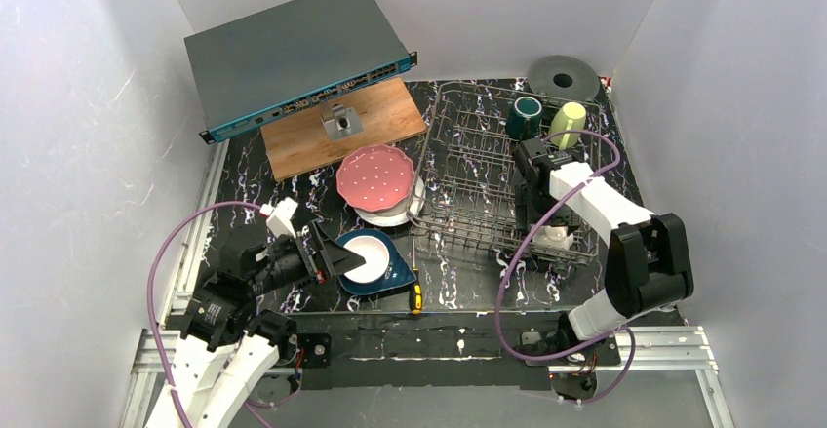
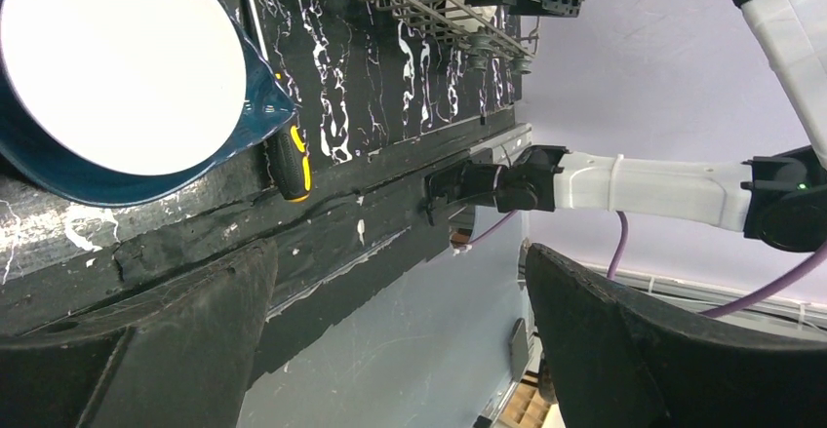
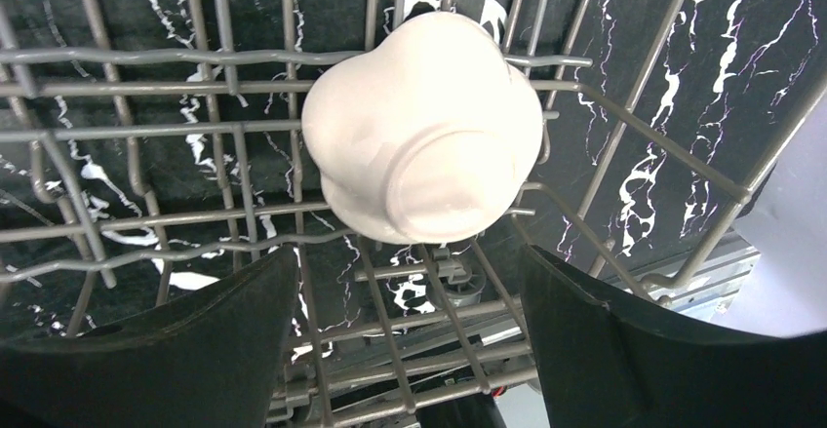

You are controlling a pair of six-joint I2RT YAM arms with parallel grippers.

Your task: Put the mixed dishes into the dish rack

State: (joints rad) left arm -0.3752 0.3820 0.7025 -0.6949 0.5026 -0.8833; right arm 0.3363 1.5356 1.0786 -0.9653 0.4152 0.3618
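The white dish (image 1: 371, 258) is on the dark blue plate, far away from my right gripper. My left gripper should pick it up by the white dish's rim (image 1: 350, 277) and pass it over.
The dish rack (image 1: 466, 160) stands right of centre. A small cream flower-shaped dish (image 3: 424, 140) lies upside down on the wires of the rack (image 3: 146, 87) at its near right end (image 1: 558, 237). My right gripper (image 3: 410, 350) hangs just above it, open and touching nothing (image 1: 548, 215). A dark teal mug (image 1: 527, 116) and a pale yellow-green mug (image 1: 569, 124) stand in the rack's far right corner. The pink dotted plate (image 1: 375, 176) rests on a white dish (image 1: 392, 217) left of the rack. A dark blue plate (image 1: 390, 274) carries a round white dish (image 2: 117, 62). My left gripper (image 1: 334, 255) is open at that plate's left edge.
A yellow-and-black screwdriver (image 1: 414, 290) lies beside the blue plate near the table's front edge (image 2: 291, 160). At the back left are a wooden board (image 1: 293, 140) with a metal block (image 1: 341, 119) and a tilted grey equipment box (image 1: 293, 53). A grey ring (image 1: 564, 77) lies behind the rack.
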